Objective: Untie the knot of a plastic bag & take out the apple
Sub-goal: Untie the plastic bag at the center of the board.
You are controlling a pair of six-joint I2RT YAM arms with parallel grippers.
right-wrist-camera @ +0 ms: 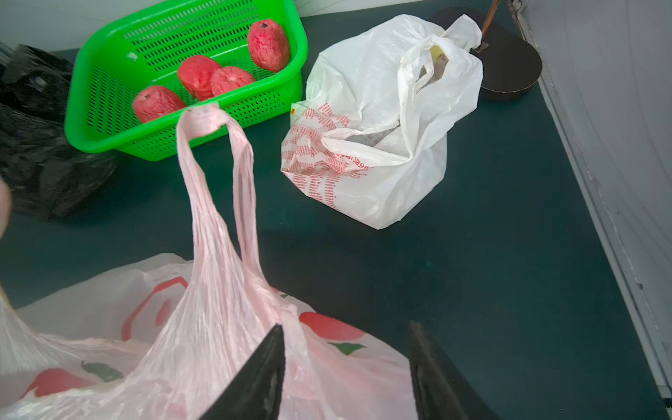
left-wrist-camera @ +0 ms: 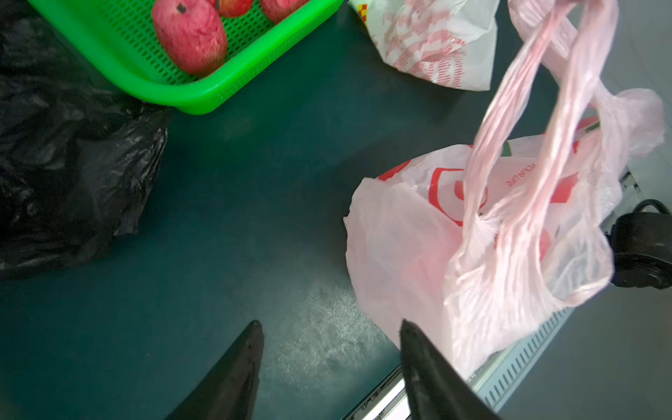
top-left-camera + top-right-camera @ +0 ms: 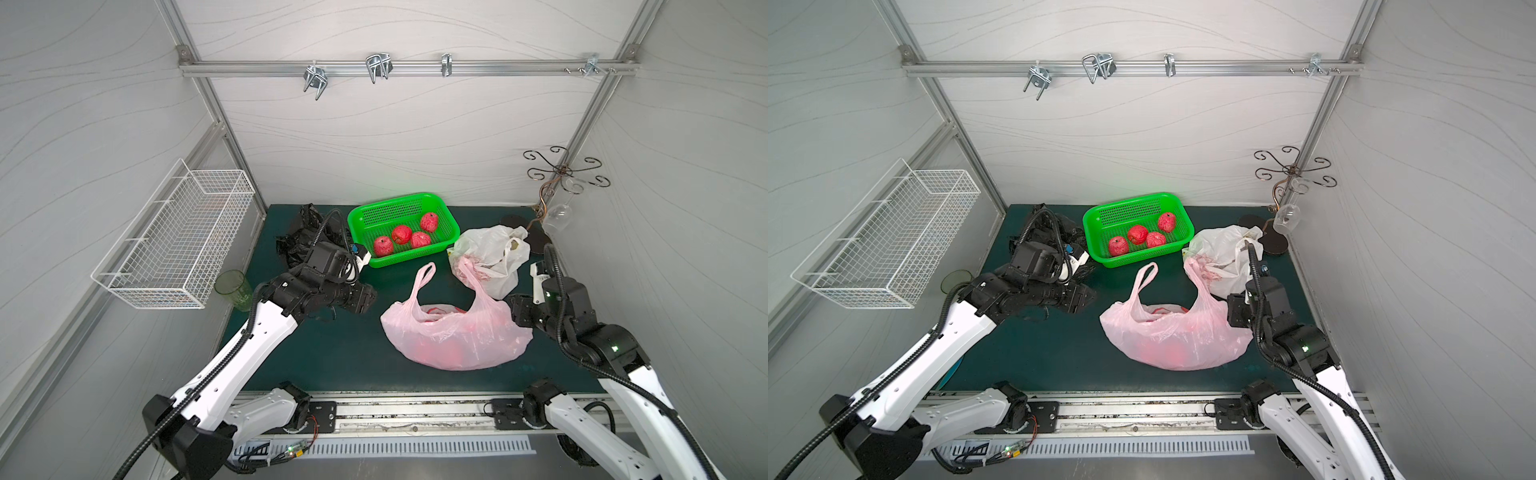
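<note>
The pink plastic bag's handle [image 3: 420, 280] comes up soft and creased from the bag's wide, slumped bottom [image 3: 456, 352]. So the bottom will stay down when I pull on the handle.
The pink plastic bag [image 3: 455, 336] lies slumped on the green mat in both top views. No knot shows: its two handles [image 3: 424, 278] stand apart over a gaping mouth. The bag's own printed film shows inside [image 2: 447, 189]; the apple is hidden. My left gripper [image 3: 368, 297] hovers to the bag's left, open, with only mat between its fingers [image 2: 331, 323]. My right gripper [image 3: 513, 309] is at the bag's right end, open; pink film lies loosely between its spread fingers [image 1: 346, 324], not clamped.
A green basket [image 3: 415, 254] with several red apples [image 3: 401, 235] stands behind the bag. A white bag [image 3: 494, 253] sits at the back right, a black bag [image 3: 299, 237] at the back left. A green cup [image 3: 232, 286] and a wire basket [image 3: 174, 245] are on the left.
</note>
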